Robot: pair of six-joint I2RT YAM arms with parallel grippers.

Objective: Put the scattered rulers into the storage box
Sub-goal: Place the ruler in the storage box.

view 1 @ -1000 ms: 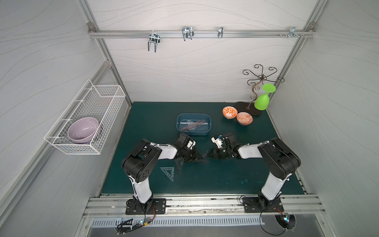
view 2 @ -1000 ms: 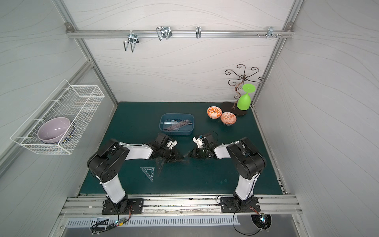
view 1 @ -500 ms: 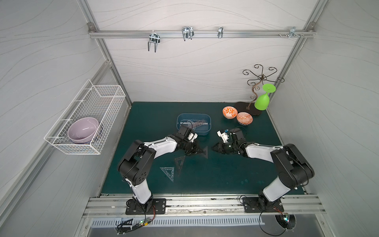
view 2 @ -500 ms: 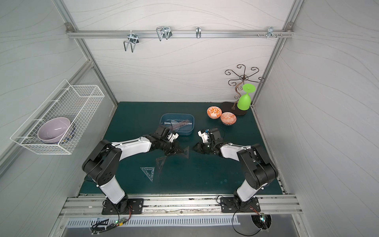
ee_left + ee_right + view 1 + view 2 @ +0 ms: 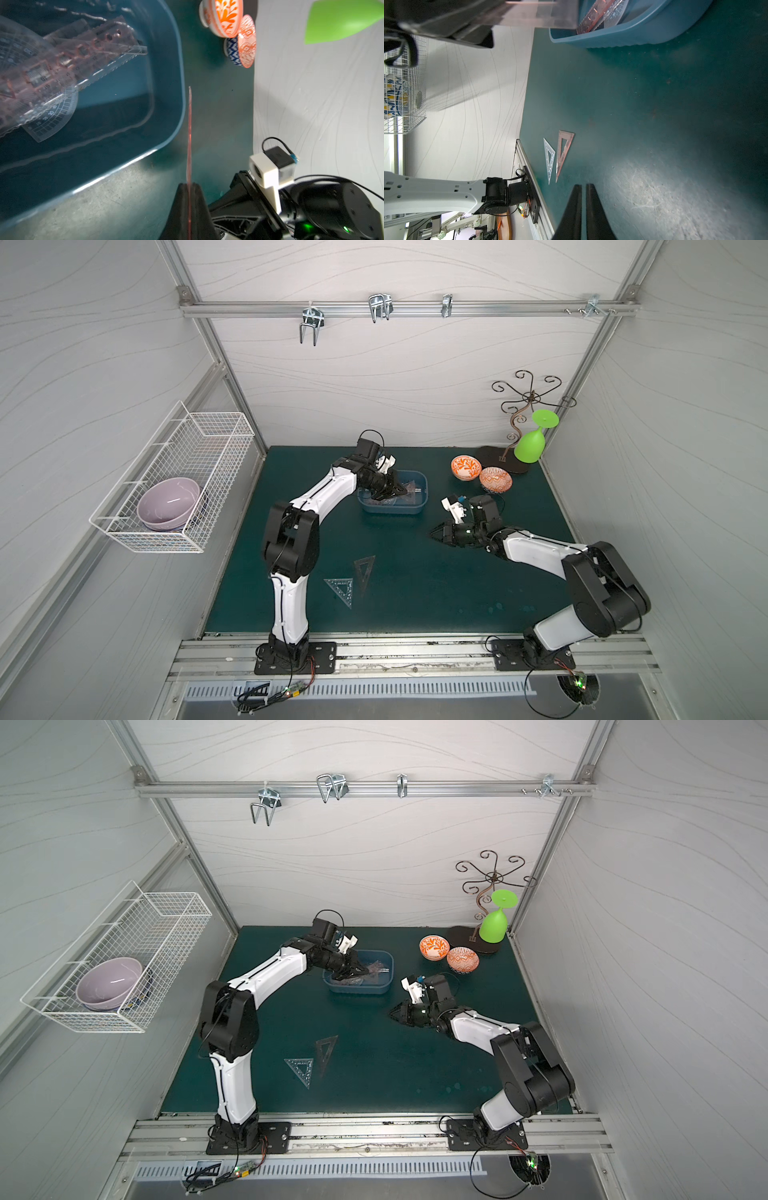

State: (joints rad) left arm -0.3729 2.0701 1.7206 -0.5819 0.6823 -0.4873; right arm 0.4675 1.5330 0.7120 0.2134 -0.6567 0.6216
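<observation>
The smoky ruler point(image 5: 189, 134) is edge-down over the storage box and open space point(image 5: 118, 108) beside the stencil strips, so the left gripper should keep lowering it and release it there.
The storage box point(image 5: 392, 511) point(image 5: 359, 990) is a shallow blue tub at the back middle of the green mat. It holds a clear protractor point(image 5: 52, 116) and smoky stencil strips point(image 5: 83, 52). My left gripper point(image 5: 401, 490) point(image 5: 365, 970) point(image 5: 189, 185) hangs over the box, shut on a thin smoky ruler point(image 5: 189, 133) seen edge-on. My right gripper point(image 5: 433, 534) point(image 5: 392, 1014) point(image 5: 583, 186) hovers low over bare mat to the right of the box, shut with nothing in it. A dark triangle point(image 5: 365, 572) point(image 5: 558, 168) and a bluish triangle point(image 5: 341, 588) point(image 5: 549, 172) lie side by side near the front.
Two orange patterned bowls point(image 5: 466, 467) point(image 5: 495, 480) stand at the back right. Behind them a green goblet point(image 5: 530, 445) hangs on a wire stand point(image 5: 528, 406). A white wire basket point(image 5: 178, 477) on the left wall holds a lilac bowl point(image 5: 168, 504).
Both grippers met at the mat's middle a second ago. The left arm has since carried the smoky ruler back and up over the box; the right arm has drawn away to the right.
</observation>
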